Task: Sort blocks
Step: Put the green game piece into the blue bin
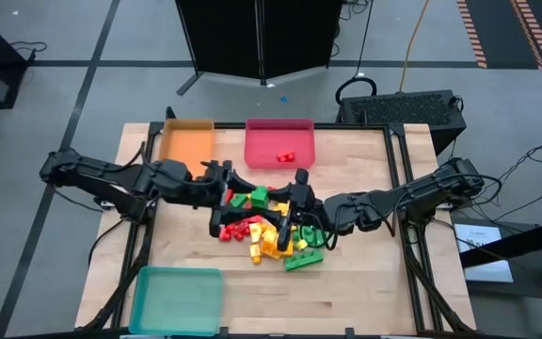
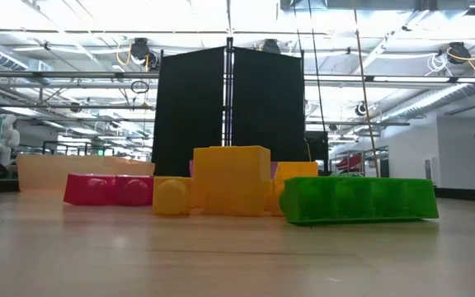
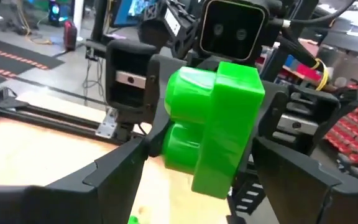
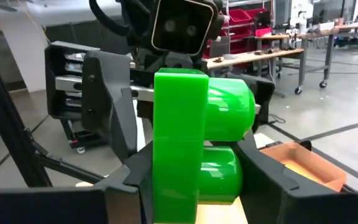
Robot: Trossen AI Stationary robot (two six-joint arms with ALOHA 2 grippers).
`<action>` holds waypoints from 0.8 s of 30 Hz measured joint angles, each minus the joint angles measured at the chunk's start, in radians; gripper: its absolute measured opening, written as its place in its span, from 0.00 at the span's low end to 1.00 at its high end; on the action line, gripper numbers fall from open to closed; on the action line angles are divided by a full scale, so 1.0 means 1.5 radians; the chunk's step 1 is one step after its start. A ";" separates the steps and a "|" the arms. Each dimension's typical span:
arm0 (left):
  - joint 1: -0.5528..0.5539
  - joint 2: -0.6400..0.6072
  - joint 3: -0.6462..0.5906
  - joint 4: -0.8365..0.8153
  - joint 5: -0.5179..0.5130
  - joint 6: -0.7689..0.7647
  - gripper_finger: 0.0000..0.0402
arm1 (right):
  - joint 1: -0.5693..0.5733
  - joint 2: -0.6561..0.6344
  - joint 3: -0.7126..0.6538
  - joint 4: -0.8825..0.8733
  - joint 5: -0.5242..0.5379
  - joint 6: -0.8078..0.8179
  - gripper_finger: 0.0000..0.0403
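Observation:
The robot's left gripper should take firm hold of the green block (image 1: 260, 196) before the right gripper opens, then carry it to the teal tray (image 1: 175, 301), which lies too far from the right gripper.
A pile of red, yellow and green blocks (image 1: 269, 235) lies in the middle of the table. In the low view a long green brick (image 2: 357, 200), a yellow one (image 2: 231, 177) and a red one (image 2: 110, 190) rest flat on the wood. My left gripper (image 1: 236, 193) and right gripper (image 1: 288, 198) meet nose to nose above the pile's far side. One short green block (image 1: 259, 196) sits between them. Both wrist views show it between the fingers. My left gripper (image 3: 207, 155) has the green block (image 3: 216, 124) between its two open fingers. One finger (image 3: 129, 165) lies against the studs (image 3: 179, 146) and the other beside the flat back. It comes level from the table's left, and the block is lifted clear. My right gripper (image 4: 194, 180) pinches the same green block (image 4: 179, 137) from the opposite side, level from the table's right. One finger (image 4: 272, 177) meets the studs (image 4: 225, 174) and the other finger (image 4: 120, 193) meets the flat face. The block stands on edge, off the table.
Along the far edge stand an orange tray (image 1: 186, 143) and a red tray (image 1: 257, 141) holding red blocks (image 1: 285, 156). A teal tray (image 1: 177, 299) sits at the near left corner. Bare wood shows at the near right and far right.

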State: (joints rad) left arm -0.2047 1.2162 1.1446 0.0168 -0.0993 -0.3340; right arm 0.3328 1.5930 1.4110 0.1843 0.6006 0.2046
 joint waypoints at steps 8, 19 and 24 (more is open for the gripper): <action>0.007 0.006 0.000 0.066 0.024 0.027 0.74 | 0.000 0.001 0.002 0.000 -0.022 -0.005 0.39; 0.019 0.017 0.000 0.095 0.073 0.018 0.74 | -0.002 0.000 0.001 -0.004 -0.020 -0.007 0.39; 0.019 0.040 0.001 0.132 0.105 0.012 0.74 | -0.001 0.000 0.000 -0.009 -0.020 -0.005 0.39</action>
State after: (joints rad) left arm -0.1761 1.2759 1.1458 0.2151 0.0583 -0.3162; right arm 0.3308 1.5932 1.4105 0.1708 0.5699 0.1970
